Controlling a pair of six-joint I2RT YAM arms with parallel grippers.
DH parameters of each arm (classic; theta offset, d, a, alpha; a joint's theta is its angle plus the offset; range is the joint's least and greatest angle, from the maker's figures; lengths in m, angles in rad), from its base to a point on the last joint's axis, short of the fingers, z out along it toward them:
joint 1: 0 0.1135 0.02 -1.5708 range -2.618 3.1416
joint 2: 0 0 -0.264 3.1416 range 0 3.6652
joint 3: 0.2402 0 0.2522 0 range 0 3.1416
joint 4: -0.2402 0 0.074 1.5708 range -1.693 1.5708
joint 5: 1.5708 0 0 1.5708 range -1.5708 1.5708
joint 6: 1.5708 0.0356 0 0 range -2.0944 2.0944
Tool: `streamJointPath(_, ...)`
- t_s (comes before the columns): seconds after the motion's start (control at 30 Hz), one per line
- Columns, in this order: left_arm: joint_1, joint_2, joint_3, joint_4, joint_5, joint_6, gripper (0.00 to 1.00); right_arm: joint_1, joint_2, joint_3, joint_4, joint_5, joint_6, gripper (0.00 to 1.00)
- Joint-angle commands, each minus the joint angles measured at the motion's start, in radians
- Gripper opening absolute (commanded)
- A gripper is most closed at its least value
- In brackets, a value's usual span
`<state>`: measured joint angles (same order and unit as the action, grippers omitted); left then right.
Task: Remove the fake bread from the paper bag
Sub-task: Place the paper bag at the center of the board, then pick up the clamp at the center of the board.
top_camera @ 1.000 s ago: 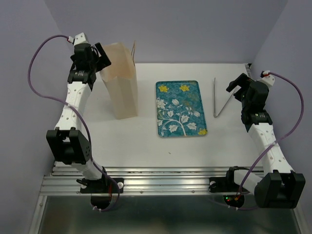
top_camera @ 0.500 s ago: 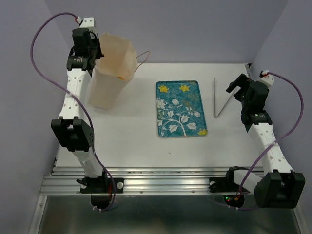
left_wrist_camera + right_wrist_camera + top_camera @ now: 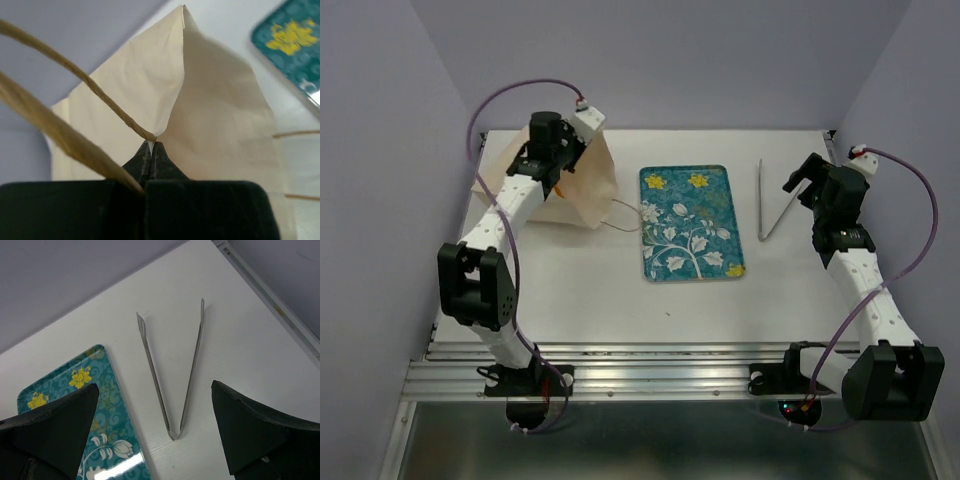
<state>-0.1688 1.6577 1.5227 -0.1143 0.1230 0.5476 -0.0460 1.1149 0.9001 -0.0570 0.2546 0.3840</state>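
The paper bag's opening (image 3: pixel 598 186) is a long way to the left of the tongs, so next my left gripper pulls the bag toward the tray (image 3: pixel 642 226) and holds it open for the tongs.
The paper bag (image 3: pixel 588 192) lies tipped over at the back left of the table, its string handles (image 3: pixel 623 214) trailing toward the teal tray. My left gripper (image 3: pixel 554 160) is shut on a fold of the bag's paper edge; in the left wrist view the jaws (image 3: pixel 151 146) pinch the pale paper (image 3: pixel 215 110) where a string handle (image 3: pixel 75 75) meets it. The fake bread shows as a bit of orange inside the bag. My right gripper (image 3: pixel 801 181) hangs open at the right, and in the right wrist view nothing lies between the fingers of this gripper (image 3: pixel 154 385).
A teal floral tray (image 3: pixel 690 222) lies at the table's centre with nothing on it. Metal tongs (image 3: pixel 775 205) lie on the table between the tray and the right arm, directly below the right gripper in the wrist view of the tongs (image 3: pixel 172 370).
The left gripper has shut on the bag's edge and swung right toward the tray, pulling the upright bag over onto its side. The right arm has not moved.
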Motion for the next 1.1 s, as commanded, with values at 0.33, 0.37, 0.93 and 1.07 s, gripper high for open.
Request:
streamJointPath(0.33,-0.212,-0.119,-0.357,0.105,-0.029,0.04,0.0,0.0,0.086,-0.032,0.029,0.044,-0.01,1.0)
streamJointPath(0.37,-0.219,-0.133,-0.364,0.104,-0.039,0.041,0.0,0.0,0.104,-0.033,0.029,0.048,-0.005,1.0)
streamJointPath(0.93,-0.252,-0.43,-0.556,0.145,0.03,0.064,0.0,0.0,0.48,0.106,0.014,-0.07,0.011,1.0)
streamJointPath(1.07,-0.253,-0.44,-0.578,0.145,0.026,0.058,0.0,0.0,0.548,0.144,0.016,-0.129,-0.011,1.0)
